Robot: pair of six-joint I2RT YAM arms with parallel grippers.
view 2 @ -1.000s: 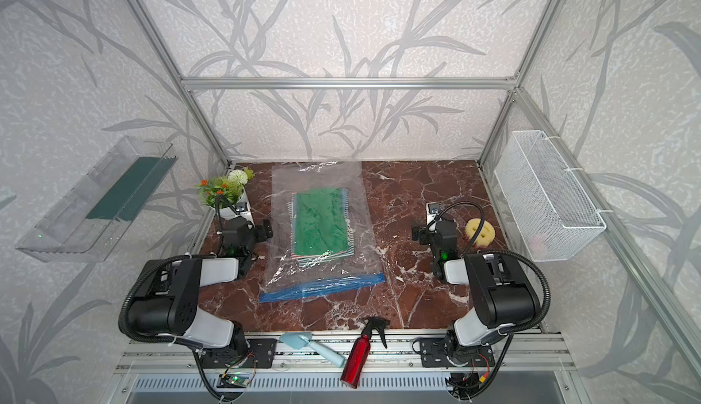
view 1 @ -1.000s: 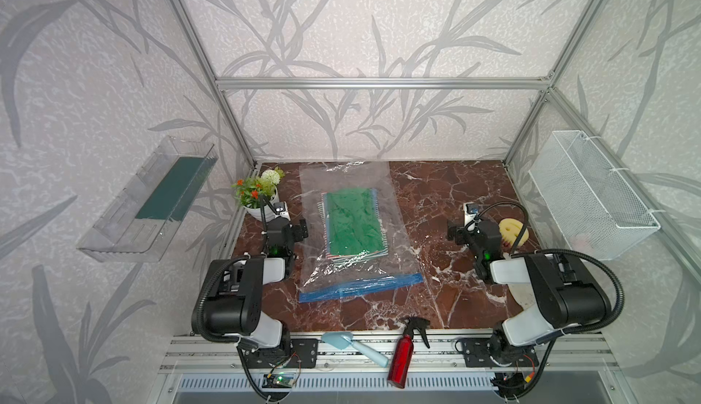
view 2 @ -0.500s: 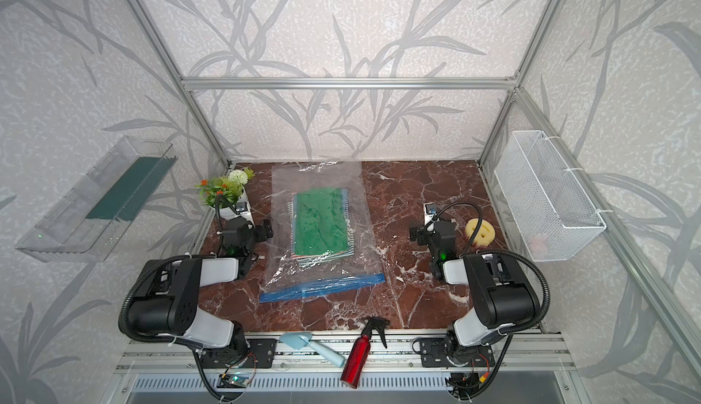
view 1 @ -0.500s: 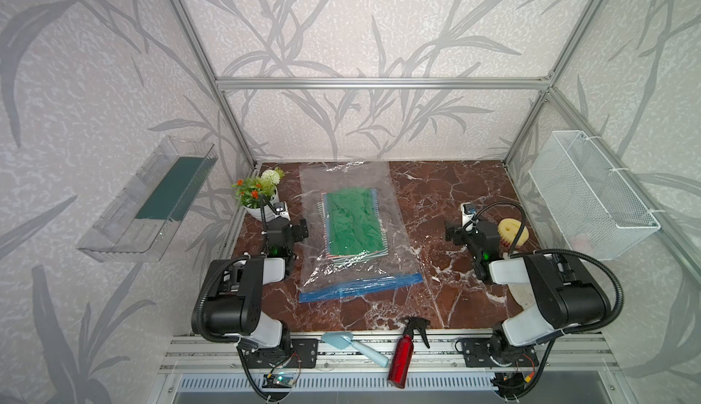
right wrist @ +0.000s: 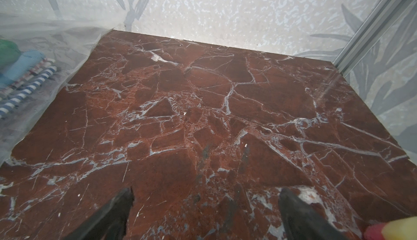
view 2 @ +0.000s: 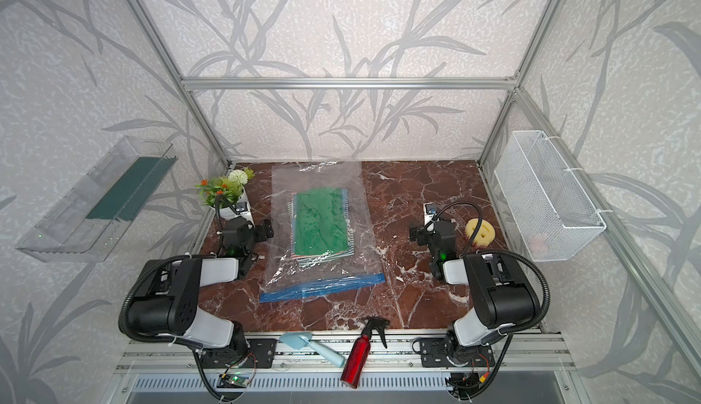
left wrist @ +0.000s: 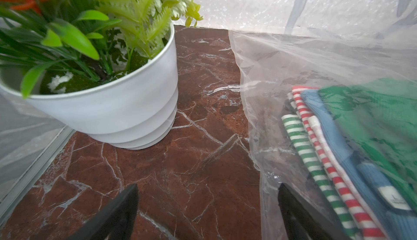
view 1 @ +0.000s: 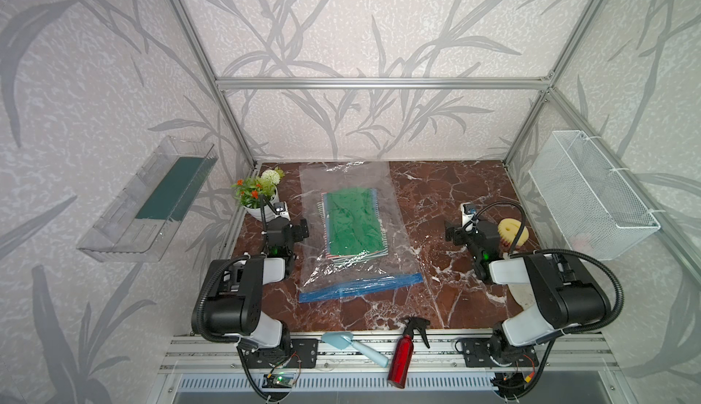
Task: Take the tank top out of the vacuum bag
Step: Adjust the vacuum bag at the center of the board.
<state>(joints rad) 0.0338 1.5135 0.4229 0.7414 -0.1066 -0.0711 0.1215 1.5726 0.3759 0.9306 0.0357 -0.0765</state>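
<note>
The clear plastic [view 1: 343,270] lies close over the folded clothes [view 1: 355,221], so the clothes should swing around with the vacuum bag, still stacked, when I turn it.
The vacuum bag [view 1: 347,178] lies flat in the middle of the marble table, clear and crinkly. Its blue zip strip [view 1: 360,286] [view 2: 322,286] faces the front. Inside lies a stack of folded clothes [view 1: 352,223] [left wrist: 372,126], green on top, blue and striped ones beneath; I cannot tell which is the tank top. My left gripper [view 1: 290,227] [left wrist: 207,196] is open low at the bag's left edge, and one fingertip [left wrist: 291,200] overlaps the plastic. My right gripper [view 1: 464,231] [right wrist: 206,198] is open over bare marble to the right of the bag.
A white flower pot [view 1: 261,208] [left wrist: 117,105] stands just beyond the left gripper. A yellow sponge [view 1: 512,231] sits beside the right wrist. On the front rail lie a red spray bottle [view 1: 404,352] and a light-blue scoop [view 1: 352,345]. A wire basket [view 1: 591,201] and a clear shelf [view 1: 151,201] hang on the side walls.
</note>
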